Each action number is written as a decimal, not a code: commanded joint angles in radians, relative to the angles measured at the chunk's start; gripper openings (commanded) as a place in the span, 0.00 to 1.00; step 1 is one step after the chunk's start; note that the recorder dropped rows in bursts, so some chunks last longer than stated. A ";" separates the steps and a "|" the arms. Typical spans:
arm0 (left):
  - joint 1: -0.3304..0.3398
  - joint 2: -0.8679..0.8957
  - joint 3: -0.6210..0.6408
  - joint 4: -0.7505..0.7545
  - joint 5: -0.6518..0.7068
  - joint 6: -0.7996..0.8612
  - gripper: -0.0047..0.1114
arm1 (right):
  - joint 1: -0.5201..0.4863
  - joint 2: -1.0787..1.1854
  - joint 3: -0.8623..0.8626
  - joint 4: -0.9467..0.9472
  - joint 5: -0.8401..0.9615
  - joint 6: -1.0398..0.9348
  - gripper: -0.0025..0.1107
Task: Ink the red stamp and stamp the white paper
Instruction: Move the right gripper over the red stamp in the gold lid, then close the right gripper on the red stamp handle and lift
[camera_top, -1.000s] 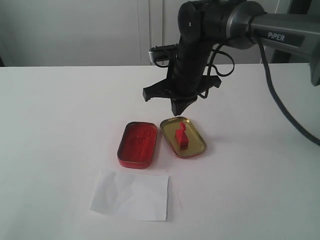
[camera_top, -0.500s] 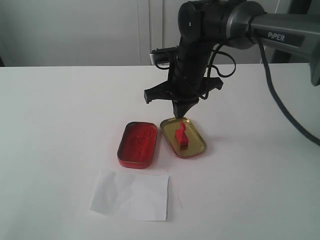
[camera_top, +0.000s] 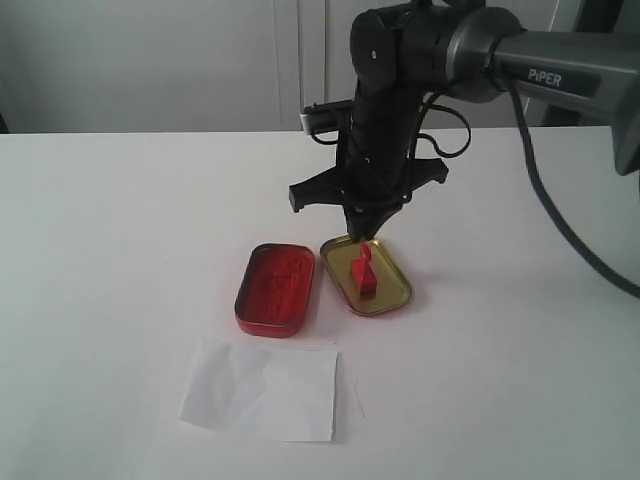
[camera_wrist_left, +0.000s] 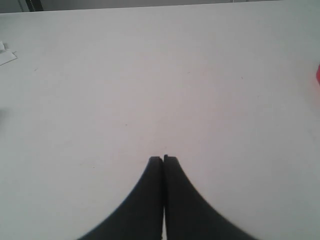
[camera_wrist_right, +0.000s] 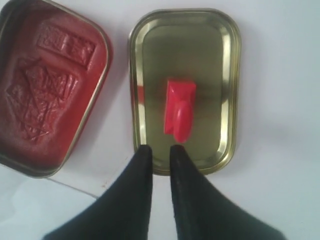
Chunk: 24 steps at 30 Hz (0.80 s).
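Observation:
I expect the red stamp (camera_top: 363, 273) to leave a small red print when I press it, inked, onto paper, because the red ink-pad tin has rectangular dents (camera_wrist_right: 66, 44).
The red stamp (camera_top: 361, 272) (camera_wrist_right: 179, 111) lies inside the gold-lined tin lid (camera_top: 393, 294) (camera_wrist_right: 227, 85), its knob toward my right gripper. That gripper (camera_top: 360, 230) (camera_wrist_right: 160, 148) hangs just above the lid's far rim. It is open by a narrow gap and holds nothing. The fingertips (camera_wrist_right: 144, 150) stop short of the stamp. Beside the lid sits the red ink-pad tin (camera_top: 275, 288) (camera_wrist_right: 47, 85), uncovered. The white paper (camera_top: 262, 390) lies nearer the front. My left gripper (camera_wrist_left: 163, 159) is shut over bare table and does not show in the exterior view.
The white table (camera_top: 120, 230) carries these items and something white at the left edge of the left wrist view. A red sliver (camera_wrist_left: 318, 75) shows at the edge of the left wrist view. The right arm (camera_top: 540, 60) reaches in from the upper right, its cable hanging down the right side.
My right gripper has come down a little toward the far rim of the lid. The stamp, tin, lid and paper have not moved.

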 joint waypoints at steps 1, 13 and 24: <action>0.001 -0.005 0.007 -0.004 -0.004 0.000 0.04 | 0.001 0.013 -0.003 -0.045 -0.007 0.023 0.21; 0.001 -0.005 0.007 -0.004 -0.004 0.000 0.04 | 0.001 0.103 -0.003 -0.069 -0.077 0.038 0.32; 0.001 -0.005 0.007 -0.004 -0.004 0.000 0.04 | 0.001 0.138 -0.003 -0.069 -0.074 0.050 0.30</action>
